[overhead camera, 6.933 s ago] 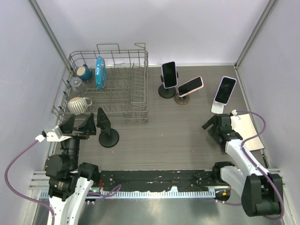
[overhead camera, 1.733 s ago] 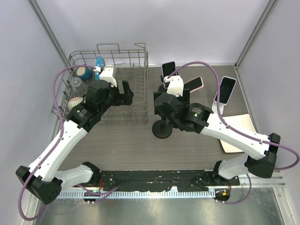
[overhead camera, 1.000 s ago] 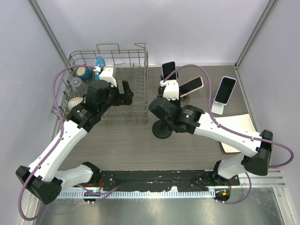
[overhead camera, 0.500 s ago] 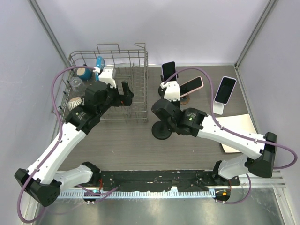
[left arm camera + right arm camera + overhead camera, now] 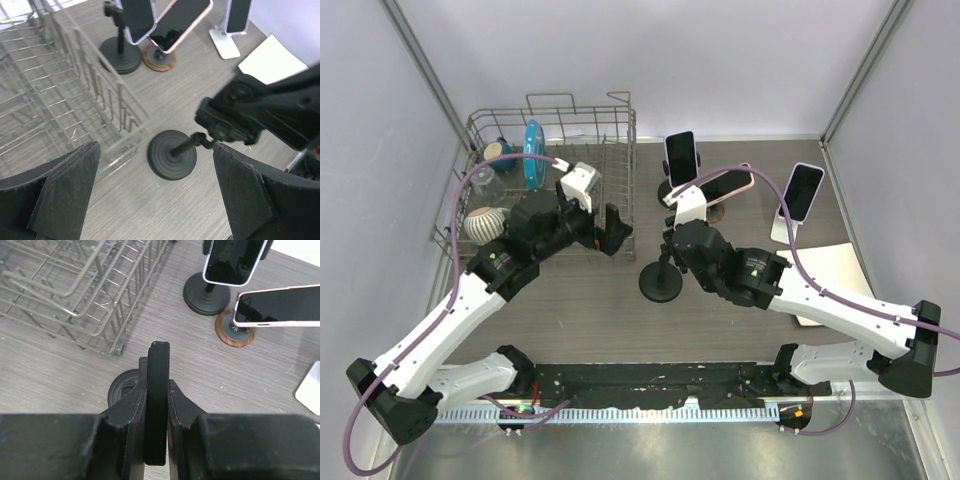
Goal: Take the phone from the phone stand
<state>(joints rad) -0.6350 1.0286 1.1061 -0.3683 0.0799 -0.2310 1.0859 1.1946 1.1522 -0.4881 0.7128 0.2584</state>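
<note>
The robot's left gripper should hold the stem's top (image 5: 198, 138) steady before the robot pulls the phone off, because the phone in the right gripper sits on the unheld phone stand (image 5: 172, 155).
The phone (image 5: 157, 360) is a black slab seen edge-on between my right gripper's fingers (image 5: 139, 395). My right gripper (image 5: 156, 386) is shut on it, directly above the phone stand (image 5: 121, 388), which has a round black base. From the top view the stand's base (image 5: 660, 283) and its stem show, while the right gripper (image 5: 670, 252) covers the phone. Whether the phone still rests in the stand's holder I cannot tell. My left gripper (image 5: 616, 231) hangs open by the rack's near right corner. In its own view the left gripper (image 5: 155, 197) looks down on the stand's base (image 5: 174, 161).
A wire dish rack (image 5: 620, 135) stands at the back left with a blue plate (image 5: 532, 153) and cups inside. Three other phones on stands line the back: one on a black stand (image 5: 680, 158), a pink-cased one (image 5: 726, 183), and one on a white stand (image 5: 802, 191). A white pad (image 5: 842, 268) lies at right.
My right gripper has shut on the phone over the last second. The left arm has swung right from over the rack toward the stand. The stand's base has shifted well to the right.
</note>
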